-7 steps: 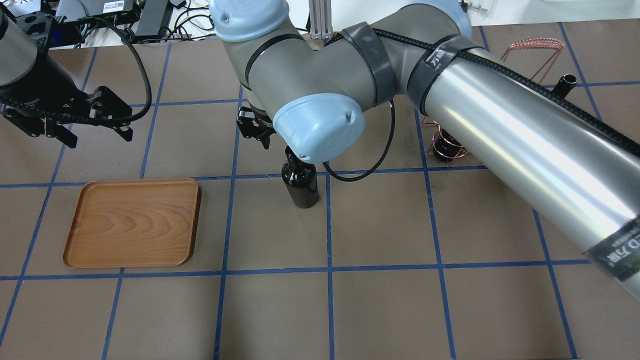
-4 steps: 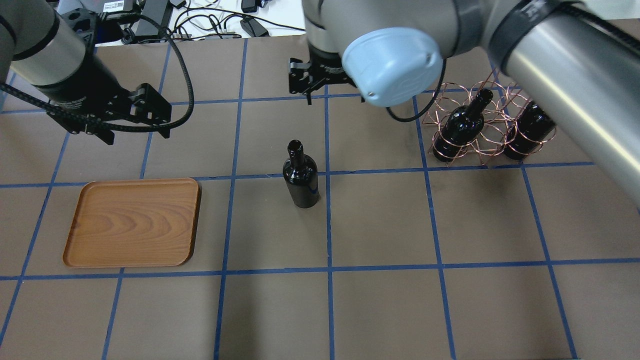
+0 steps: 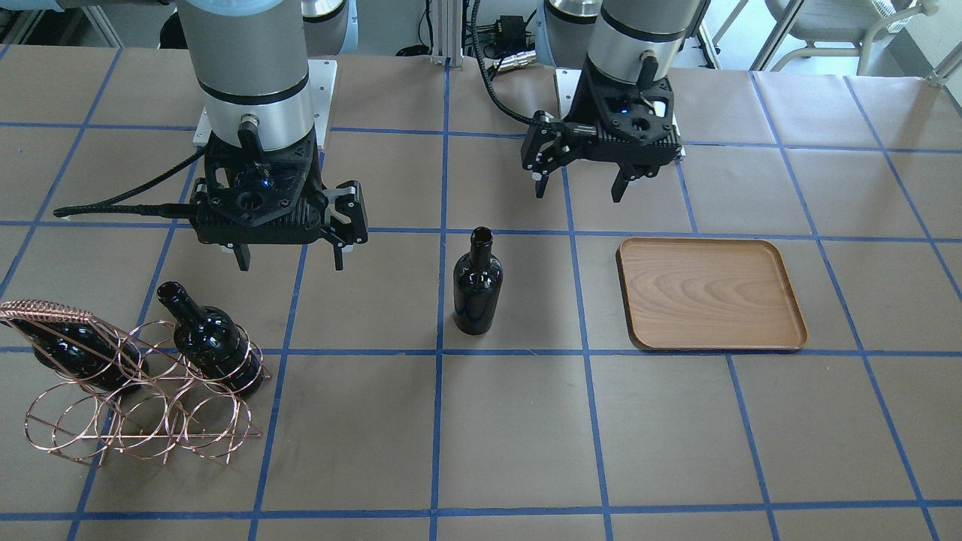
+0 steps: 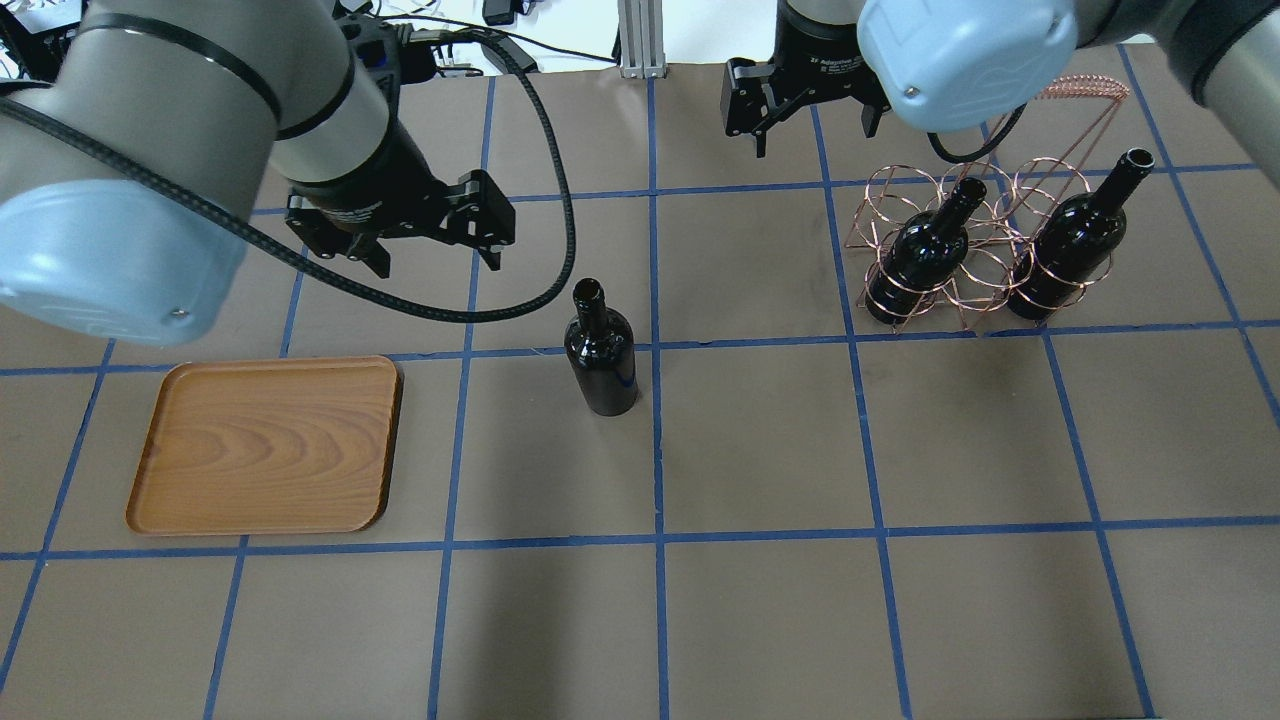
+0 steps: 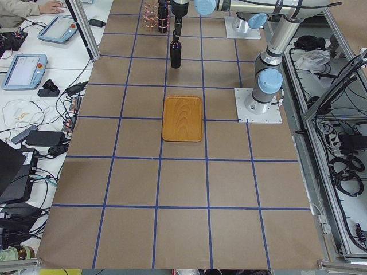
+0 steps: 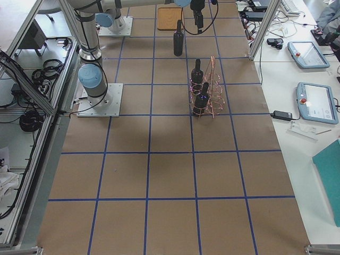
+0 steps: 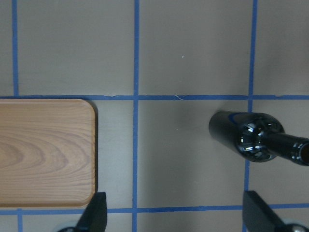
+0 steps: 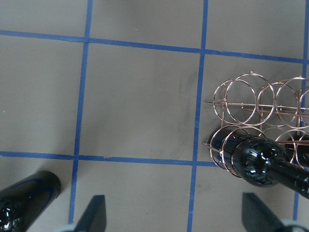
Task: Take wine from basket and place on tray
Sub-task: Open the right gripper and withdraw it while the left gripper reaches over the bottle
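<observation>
My left gripper should take the standing wine bottle by its neck, because the tray is on my left gripper's side and far from my right gripper.
One wine bottle stands upright on the table's middle, free of both grippers; it also shows in the front view and the left wrist view. The wood-grain tray lies empty to its left. The copper wire basket at the back right holds two more bottles, leaning. My left gripper is open and empty, hovering behind and left of the standing bottle. My right gripper is open and empty, raised behind and left of the basket.
Brown paper with blue tape grid lines covers the table. Cables and equipment lie beyond the far edge. My arms' bases stand at the robot's side of the table.
My right gripper left the bottle's neck and drew back and right toward the basket. My left gripper moved right, toward the standing bottle. The bottle stayed put.
</observation>
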`<state>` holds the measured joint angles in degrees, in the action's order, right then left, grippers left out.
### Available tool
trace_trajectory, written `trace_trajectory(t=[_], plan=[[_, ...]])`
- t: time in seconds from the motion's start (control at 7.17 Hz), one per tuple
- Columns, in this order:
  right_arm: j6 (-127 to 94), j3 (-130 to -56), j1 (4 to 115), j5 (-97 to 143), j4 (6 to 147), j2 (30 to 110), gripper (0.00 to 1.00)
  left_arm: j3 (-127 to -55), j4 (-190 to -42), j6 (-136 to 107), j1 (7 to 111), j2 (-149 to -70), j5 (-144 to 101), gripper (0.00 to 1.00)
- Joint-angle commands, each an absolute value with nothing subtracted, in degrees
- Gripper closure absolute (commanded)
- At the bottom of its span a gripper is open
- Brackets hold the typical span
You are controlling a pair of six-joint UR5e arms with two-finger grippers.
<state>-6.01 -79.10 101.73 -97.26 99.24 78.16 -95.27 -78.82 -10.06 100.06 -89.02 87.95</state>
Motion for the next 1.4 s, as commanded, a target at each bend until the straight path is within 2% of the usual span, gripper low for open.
trace_trajectory(t=[0.0,0.42,0.56,0.84,1.12,1.26], plan=[[-5.8,-79.3,101.6,-97.6,99.1,78.2,0.00,-95.4,-74.0,-14.4,104.6,-93.0,87.9,0.00],[-5.7,-79.2,101.6,-97.2,99.1,78.2,0.00,-95.3,-68.9,-17.2,107.7,-98.0,88.0,0.00],[-4.8,-79.2,101.3,-97.5,99.1,78.4,0.00,-95.3,-68.0,-16.8,107.9,-99.2,87.9,0.06],[-3.2,-79.3,99.9,-98.3,96.6,79.6,0.00,-95.3,-67.9,-16.4,108.5,-100.6,87.8,0.11],[-0.4,-79.3,97.0,-97.5,93.7,82.2,0.00,-95.4,-68.1,-16.3,108.9,-101.6,87.8,0.33],[-0.1,-79.3,95.6,-95.4,93.6,83.3,0.00,-95.4,-69.0,-16.3,109.0,-101.6,87.7,0.38]])
